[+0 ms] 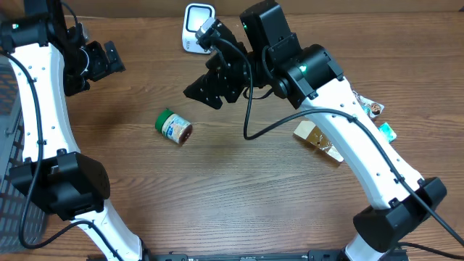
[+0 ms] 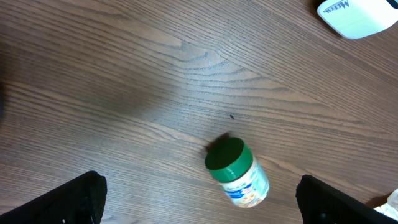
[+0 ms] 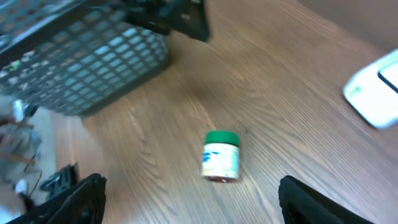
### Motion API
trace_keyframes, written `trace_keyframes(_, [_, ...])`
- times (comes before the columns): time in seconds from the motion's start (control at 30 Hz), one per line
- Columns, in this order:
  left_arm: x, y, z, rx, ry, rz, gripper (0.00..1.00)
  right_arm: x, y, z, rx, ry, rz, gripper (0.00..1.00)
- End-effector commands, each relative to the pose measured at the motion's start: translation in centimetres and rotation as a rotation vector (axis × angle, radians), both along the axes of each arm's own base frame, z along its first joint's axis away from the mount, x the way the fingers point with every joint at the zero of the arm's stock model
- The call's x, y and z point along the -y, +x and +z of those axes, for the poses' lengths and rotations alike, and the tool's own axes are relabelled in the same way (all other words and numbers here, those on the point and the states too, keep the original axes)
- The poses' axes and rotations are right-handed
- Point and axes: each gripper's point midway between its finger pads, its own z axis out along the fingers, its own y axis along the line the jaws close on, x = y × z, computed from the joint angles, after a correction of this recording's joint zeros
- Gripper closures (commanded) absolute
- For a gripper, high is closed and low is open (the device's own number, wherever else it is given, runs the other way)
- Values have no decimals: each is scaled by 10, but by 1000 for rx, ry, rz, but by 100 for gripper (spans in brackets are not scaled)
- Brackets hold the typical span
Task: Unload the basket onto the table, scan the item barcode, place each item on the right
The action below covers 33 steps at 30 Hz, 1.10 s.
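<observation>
The jar's green lid [image 1: 163, 119] points toward the robot's left gripper, so the right gripper should first close and push the jar's base [image 1: 186, 134] to turn the lid around.
A small jar [image 1: 174, 127] with a green lid and a white label lies on its side on the wooden table, left of centre. It shows in the left wrist view as the jar [image 2: 239, 175] and in the right wrist view as the jar [image 3: 221, 157]. The white scanner [image 1: 197, 27] stands at the back edge. My right gripper [image 1: 212, 85] hovers above and to the right of the jar, open, nothing between its fingers [image 3: 81, 199]. My left gripper [image 1: 107, 61] is raised at the far left, open and empty, with the jar between and beyond its fingers [image 2: 74, 200].
A grey mesh basket [image 1: 9, 145] stands at the table's left edge, seen also as the basket [image 3: 81, 62] in the right wrist view. A tan packet [image 1: 317, 139] and other small wrapped items [image 1: 373, 108] lie under the right arm at the right.
</observation>
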Motion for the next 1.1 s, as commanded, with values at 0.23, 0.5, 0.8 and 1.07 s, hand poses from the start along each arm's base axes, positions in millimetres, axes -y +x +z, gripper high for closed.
trace_keyframes(0.23, [3,1,3,11,10,-13,0,10,53,-102,-129,-219,-278,14])
trace_keyframes(0.5, [3,1,3,11,10,-13,0,5,60,-161,-218,-297,-272,14])
trace_keyframes(0.8, [-3,23,10,103,33,1,0,28,51,-177,-505,-288,-525,20])
trace_keyframes(1.07, [8,23,10,107,-11,-39,17,23,26,-194,-630,-344,-580,35])
